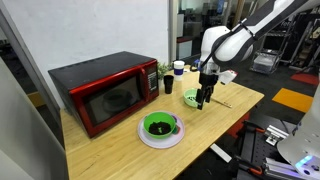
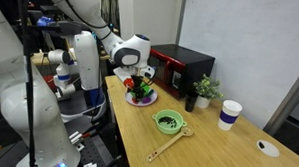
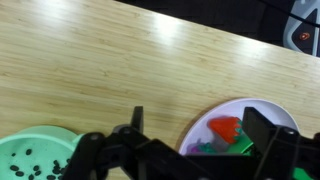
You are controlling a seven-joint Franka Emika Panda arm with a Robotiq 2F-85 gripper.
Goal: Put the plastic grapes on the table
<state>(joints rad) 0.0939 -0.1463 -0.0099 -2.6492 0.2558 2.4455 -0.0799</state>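
Observation:
The robot's gripper hangs open by the edge of the white plate, still high above the plastic grapes, so it should move in a little and come down over the grapes.
The plastic grapes are a small purple clump on the round white plate, beside a red toy strawberry and green toy pieces. My gripper body partly hides them. My gripper is open, its two fingers spread wide, high above the table by the edge of the plate. In the second exterior view the gripper hangs in front of the plate, still well above it, and the plate lies on the light wooden table. The grapes can be made out in the second exterior view.
A green bowl with dark specks stands next to the plate, with a wooden spoon by it. A red microwave, a small potted plant and a paper cup also stand on the table.

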